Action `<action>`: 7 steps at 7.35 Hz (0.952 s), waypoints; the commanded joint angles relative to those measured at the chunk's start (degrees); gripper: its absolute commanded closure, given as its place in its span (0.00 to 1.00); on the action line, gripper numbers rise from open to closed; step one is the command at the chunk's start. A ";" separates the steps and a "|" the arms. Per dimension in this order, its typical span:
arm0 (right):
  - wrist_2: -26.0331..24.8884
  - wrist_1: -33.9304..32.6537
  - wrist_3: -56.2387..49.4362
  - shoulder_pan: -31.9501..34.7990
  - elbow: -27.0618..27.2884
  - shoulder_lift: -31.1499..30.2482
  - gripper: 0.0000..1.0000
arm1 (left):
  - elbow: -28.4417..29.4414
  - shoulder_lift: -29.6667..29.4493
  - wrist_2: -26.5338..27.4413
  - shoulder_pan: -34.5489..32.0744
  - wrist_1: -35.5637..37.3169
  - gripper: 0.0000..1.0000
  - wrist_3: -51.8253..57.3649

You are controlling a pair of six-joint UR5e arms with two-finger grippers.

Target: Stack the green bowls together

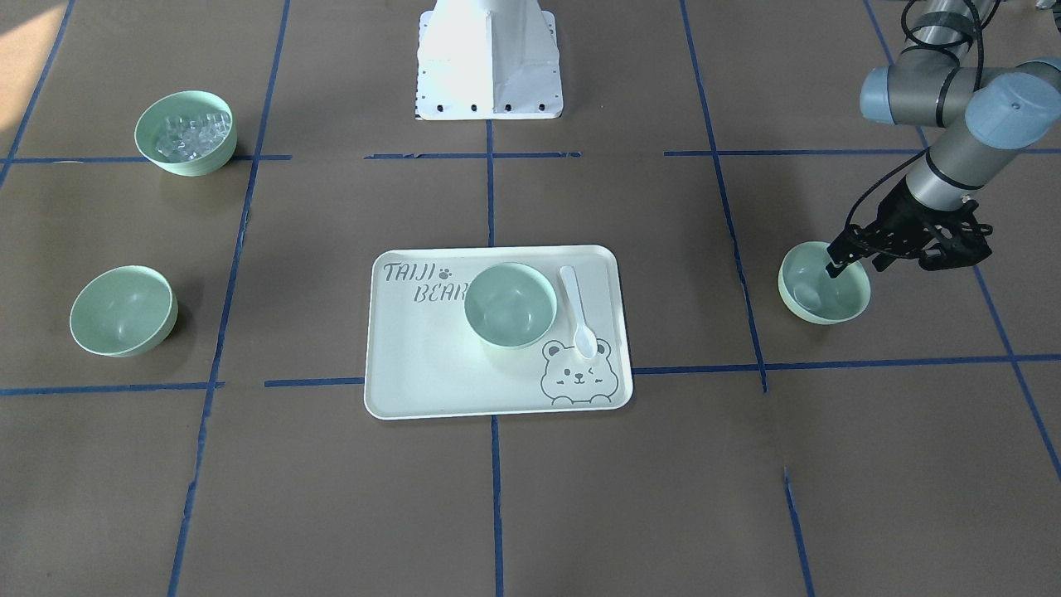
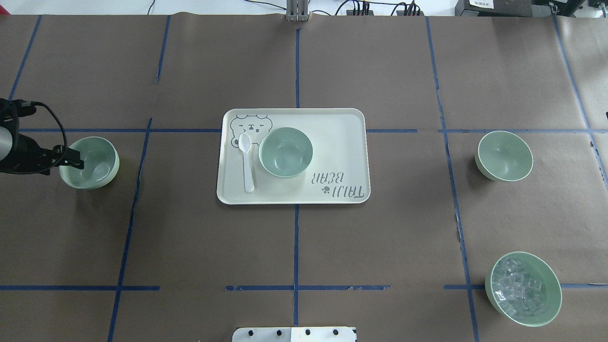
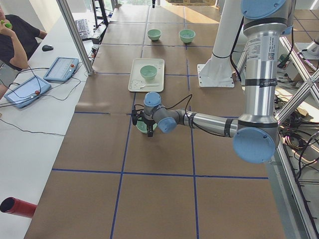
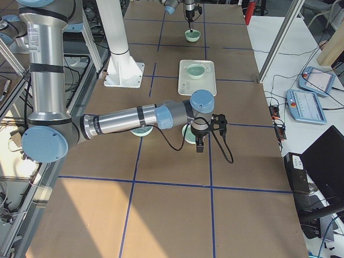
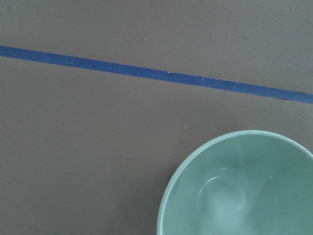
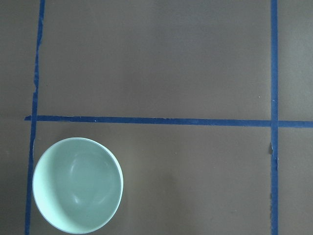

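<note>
The bowl at my left gripper (image 1: 823, 285) gets narrower down to a small base (image 5: 222, 199), so it will sit deep inside the tray's empty bowl when I lower it.
Three mint-green bowls stand apart on the brown table. One bowl (image 2: 90, 162) (image 1: 823, 283) is at the robot's left and also shows in the left wrist view (image 5: 244, 191). My left gripper (image 1: 855, 265) (image 2: 71, 164) is open at this bowl's rim, one finger inside and the other at the outer side. A second bowl (image 2: 285, 152) (image 1: 509, 304) sits on the bear-print tray. The third bowl (image 2: 504, 156) (image 1: 123, 311) (image 6: 78, 185) is at the robot's right. My right gripper (image 4: 201, 137) hangs off to the side of it, and it is open.
A pale bear-print tray (image 2: 342, 142) lies mid-table with a white spoon (image 2: 247, 161) beside its bowl. A larger green bowl of clear cubes (image 2: 523, 289) (image 1: 186, 133) stands near the robot's right. The white robot base (image 1: 489, 58) is at the table's edge.
</note>
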 commanded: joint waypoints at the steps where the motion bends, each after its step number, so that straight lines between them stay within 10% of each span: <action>1: -0.30 2.97 5.25 -3.21 -0.14 0.12 0.00 | 2.48 -0.91 1.20 1.09 -1.82 0.32 -1.36; 5: -0.48 3.06 5.26 -3.65 -1.46 0.38 0.00 | 2.15 0.14 1.20 0.66 -1.92 0.99 -0.93; 7: -0.48 3.06 5.17 -3.74 -1.46 0.30 0.00 | -0.65 1.45 0.41 0.31 -1.40 1.00 -0.57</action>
